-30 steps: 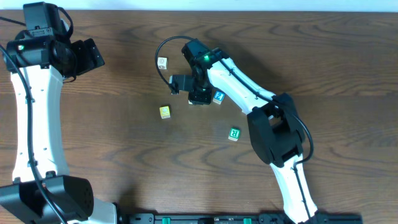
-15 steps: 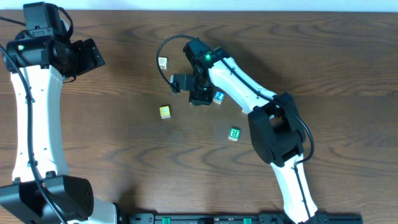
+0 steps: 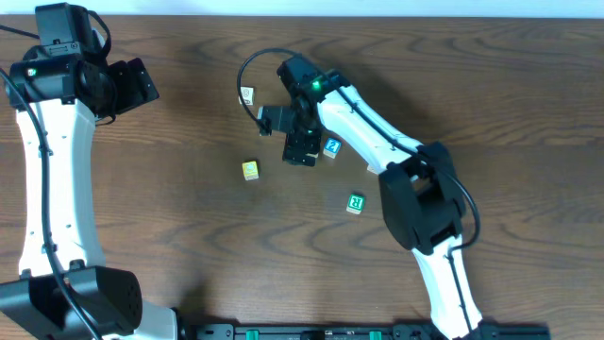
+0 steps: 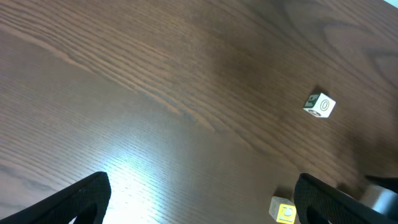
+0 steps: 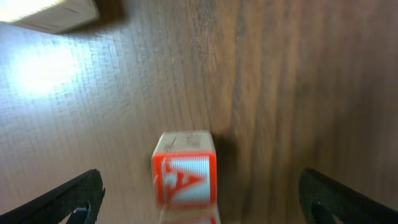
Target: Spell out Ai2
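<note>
The 2 cube (image 3: 331,147) sits crooked and apart from the red-lettered cubes, so next my left gripper braces the A cube (image 5: 185,174) while my right gripper pushes the 2 in.
In the right wrist view a white cube with a red "A" (image 5: 185,178) rests on the wooden table, between the wide-apart fingers of my right gripper (image 5: 208,202), and neither finger touches it. From overhead, the right gripper (image 3: 300,151) covers that cube. Just to its right sits a white cube with a blue mark (image 3: 332,147), the "2". My left gripper (image 3: 144,84) hovers open at the far left, well away from the cubes; in its own view the left gripper (image 4: 202,205) has nothing between its fingers.
A yellow cube (image 3: 249,170) lies left of the right gripper and shows as the yellow cube (image 4: 283,212) low in the left wrist view. A green-lettered cube (image 3: 355,203) sits nearer the front. A white cube (image 3: 246,94) lies farther back. A pale cube (image 5: 50,12) is at the right wrist view's top left.
The right gripper's jaws have opened wide and let go of the red "A" cube, which now sits on the table. The left arm has not moved.
</note>
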